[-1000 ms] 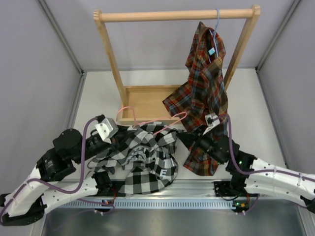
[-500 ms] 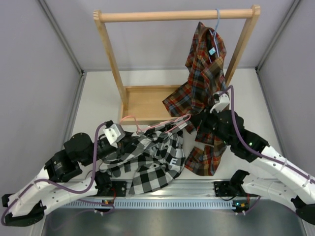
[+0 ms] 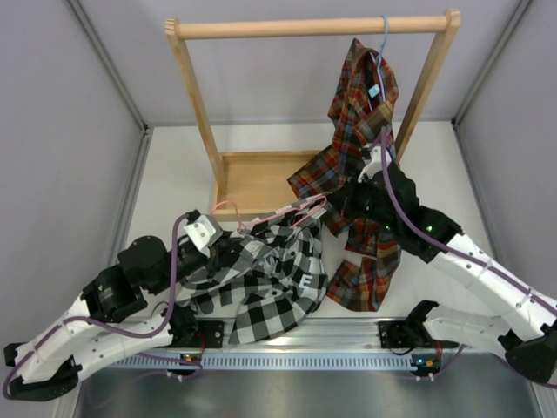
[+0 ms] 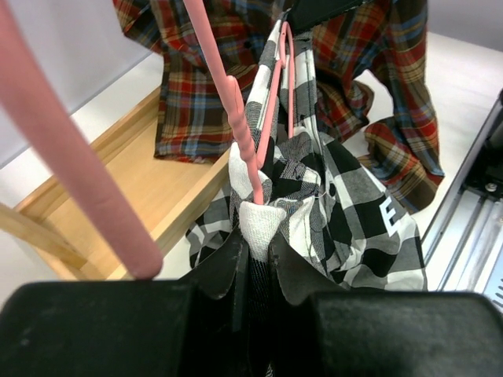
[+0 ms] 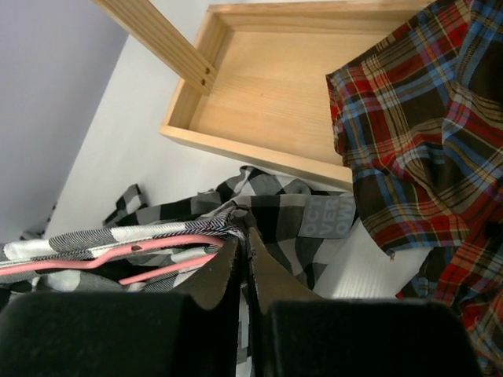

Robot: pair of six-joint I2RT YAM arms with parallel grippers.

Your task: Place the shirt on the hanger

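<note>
My left gripper pins the hanger's neck with the shirt's bunched side below, so next my right gripper takes the hanger's neck before my left gripper spreads that side of the shirt.
The black-and-white check shirt hangs in a bunch between my two grippers, above the table's near edge. The pink hanger runs along its top edge, partly inside the cloth. My left gripper is shut on a white fold of the shirt where the pink hanger wire meets it. My right gripper is shut on the shirt's edge, right beside the hanger's end. The left jaws and the right jaws both stand closed with cloth between them.
A wooden rack stands at the back on a wooden tray base. A red, orange and blue plaid shirt hangs from it on a light blue hanger, its tail reaching the table just behind my right arm.
My right gripper has risen and moved back towards the rack, pulling the shirt's edge and the hanger's end up. My left gripper has shifted right. The shirt is now more stretched out.
</note>
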